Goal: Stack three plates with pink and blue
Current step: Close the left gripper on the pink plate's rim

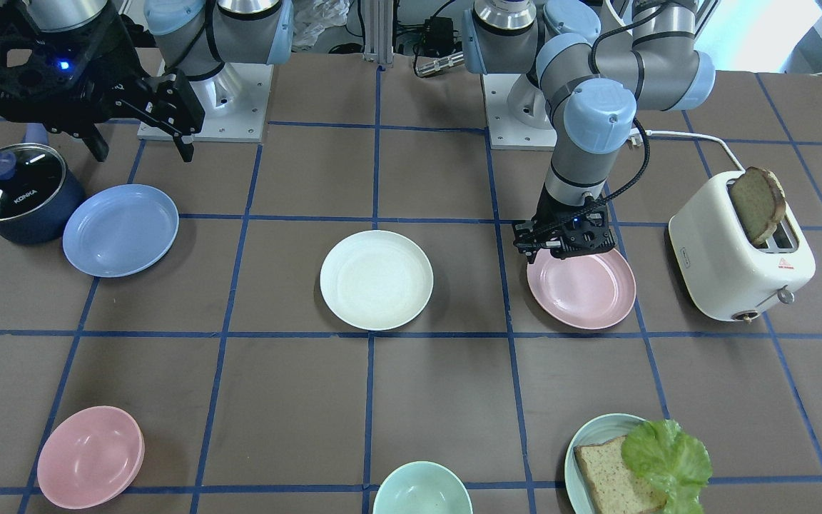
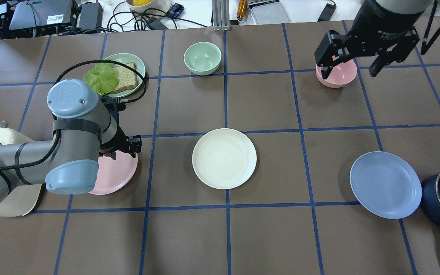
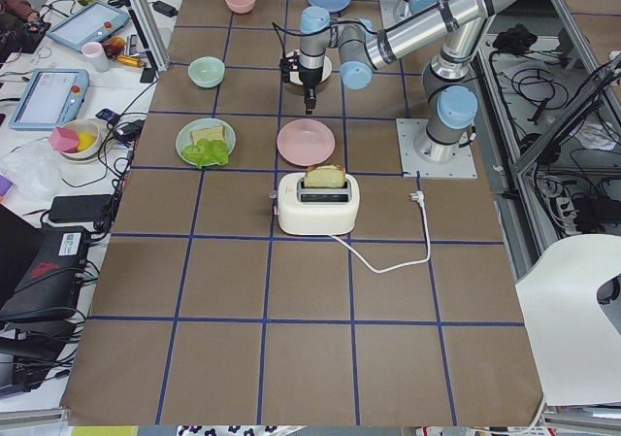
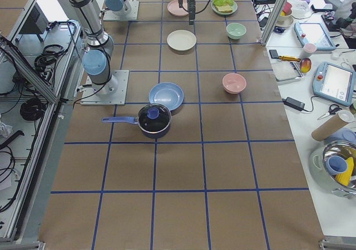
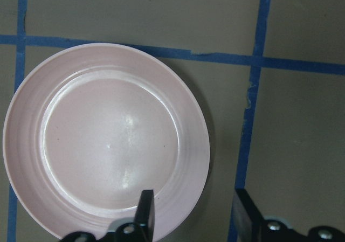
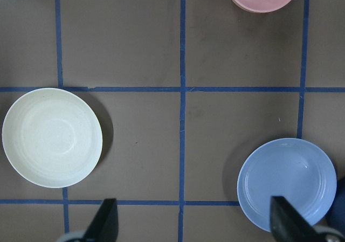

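The pale pink plate (image 1: 581, 290) should settle into the cream-white plate (image 1: 376, 280) and nearly hide it when the robot lowers the pink one, because both plates are dished and about equally wide.
The pale pink plate (image 1: 582, 289) lies on the table on the robot's left side. My left gripper (image 5: 194, 216) hangs low over its rim nearest the table's middle. It is open, with one finger (image 5: 144, 209) over the plate and the other outside the rim. It also shows in the front view (image 1: 550, 255). The cream-white plate (image 1: 376, 280) lies alone at the table's centre. The light blue plate (image 1: 120, 230) lies on the robot's right side. My right gripper (image 1: 141, 146) is open and empty, held high above the table; its wrist view shows the blue plate (image 6: 285, 184) and cream plate (image 6: 52, 137) below.
A white toaster (image 1: 739, 250) with a bread slice stands just beyond the pink plate. A dark blue lidded pot (image 1: 15, 189) touches or nearly touches the blue plate. At the far edge are a pink bowl (image 1: 90, 457), a green bowl (image 1: 422, 489) and a teal plate (image 1: 575, 446) with bread and lettuce.
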Controlling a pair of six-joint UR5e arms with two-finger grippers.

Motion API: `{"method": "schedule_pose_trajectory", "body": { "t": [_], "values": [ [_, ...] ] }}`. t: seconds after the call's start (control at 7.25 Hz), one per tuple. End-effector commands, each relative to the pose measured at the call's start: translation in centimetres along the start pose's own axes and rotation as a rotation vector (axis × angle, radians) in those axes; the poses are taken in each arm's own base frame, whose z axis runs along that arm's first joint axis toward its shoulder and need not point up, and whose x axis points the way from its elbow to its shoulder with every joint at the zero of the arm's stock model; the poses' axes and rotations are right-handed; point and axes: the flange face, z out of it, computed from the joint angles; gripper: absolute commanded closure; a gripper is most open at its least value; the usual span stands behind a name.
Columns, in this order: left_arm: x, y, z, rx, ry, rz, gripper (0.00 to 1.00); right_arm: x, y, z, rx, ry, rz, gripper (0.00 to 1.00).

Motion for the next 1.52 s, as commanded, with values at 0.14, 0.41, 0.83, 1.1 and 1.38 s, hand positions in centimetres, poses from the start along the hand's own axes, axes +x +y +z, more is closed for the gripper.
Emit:
{"method": "schedule_pose_trajectory", "body": {
  "t": [0.14, 0.41, 0.83, 1.1, 1.38],
  "values": [
    [0.5, 0.0, 1.8, -0.018, -0.001, 0.0, 0.41, 0.0, -0.1, 0.1, -0.004, 0.003, 0.0, 0.0],
    [0.6, -0.1, 2.6, -0.035, -0.003, 0.009, 0.41, 0.0, 0.0, 0.1, -0.002, 0.001, 0.0, 0.0],
    [0.7, 1.1, 5.2, 0.004, 0.0, 0.014, 0.39, 0.0, -0.1, 0.1, -0.002, 0.003, 0.0, 0.0],
    [0.7, 1.4, 5.9, -0.013, -0.012, 0.033, 0.39, 0.1, -0.1, 0.0, -0.001, 0.006, 0.0, 0.0],
    [1.0, 1.4, 6.5, -0.023, -0.012, 0.06, 0.41, 0.5, -0.2, 0.4, -0.013, 0.008, 0.005, 0.0]
  ]
}}
